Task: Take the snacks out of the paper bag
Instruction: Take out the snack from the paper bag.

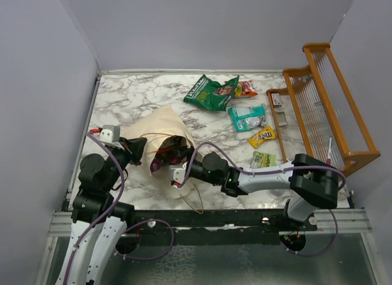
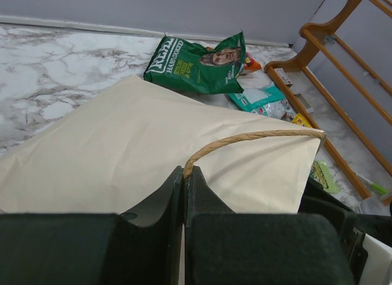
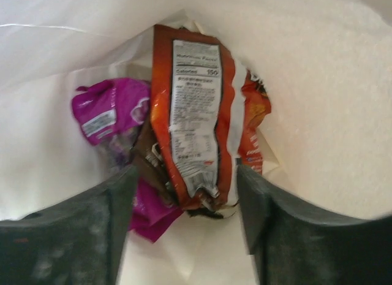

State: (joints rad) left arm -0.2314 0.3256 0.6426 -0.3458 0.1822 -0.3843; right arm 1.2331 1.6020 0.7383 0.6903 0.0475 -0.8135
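Observation:
My right gripper should reach further into the paper bag before it pinches the chip bag's near end [image 3: 205, 190], because the red-orange chip bag [image 3: 195, 107] lies deeper in there than its fingers.
The cream paper bag [image 1: 160, 122] lies on its side on the marble table, mouth toward the arms. My left gripper [image 1: 137, 149] is shut on its tan loop handle [image 2: 245, 138], pinched at the fingertips [image 2: 184, 171]. My right gripper [image 1: 177, 172] is open inside the bag's mouth. Its fingers [image 3: 187, 184] stand on either side of the end of a red-orange chip bag [image 3: 190, 113], not closed on it. A purple bag [image 3: 104, 113] and a brown packet [image 3: 147, 159] lie beside it. A green chip bag [image 1: 211, 92], teal packet [image 1: 246, 117], yellow M&M's [image 1: 262, 136] and small green pack [image 1: 263, 159] lie on the table.
A wooden rack [image 1: 331, 101] stands along the right edge. A small red-orange candy pack [image 1: 246, 89] lies beside the green chip bag. The bag's other handle loop [image 1: 196, 199] trails toward the near edge. Grey walls close the back and sides.

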